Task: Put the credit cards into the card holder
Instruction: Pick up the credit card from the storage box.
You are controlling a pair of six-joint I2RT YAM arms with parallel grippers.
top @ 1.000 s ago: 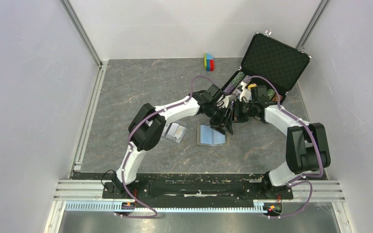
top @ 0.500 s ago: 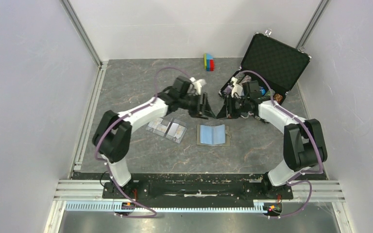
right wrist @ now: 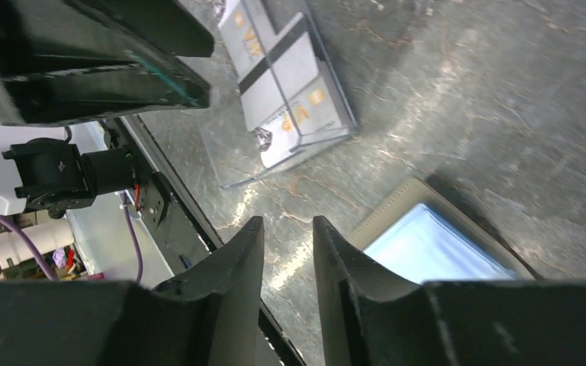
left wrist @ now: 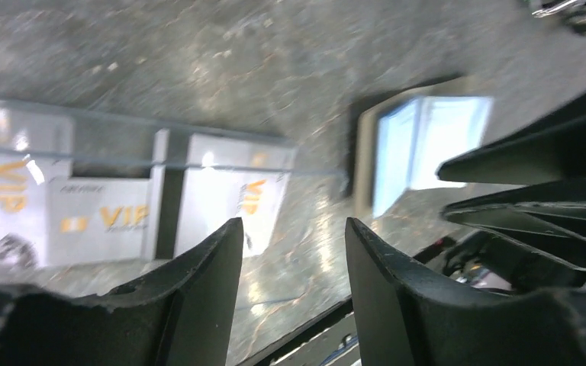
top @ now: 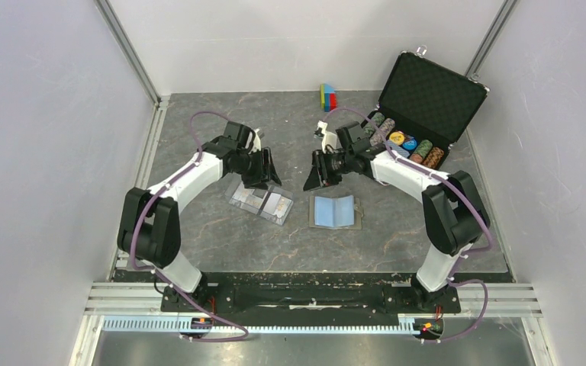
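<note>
My left gripper needs to slide the card up the case's end by the card holder and pinch the card's edge, because a credit card lies flat in the clear case.
The card holder lies open on the table, light blue lining up; it also shows in the left wrist view and the right wrist view. The credit cards, whitish with gold "VIP" print, lie in an open clear plastic case to its left; they show in the left wrist view and the right wrist view. My left gripper is open and empty just above the case's far side. My right gripper is open with a narrow gap, empty, behind the holder's left end.
A black chip briefcase stands open at the back right with poker chips in it. Coloured blocks sit at the back wall. Metal rails run along the left edge and the front.
Both grippers were close together above the holder by the briefcase. The left one has swung left to above the clear case; the right one has moved left, out from the briefcase.
</note>
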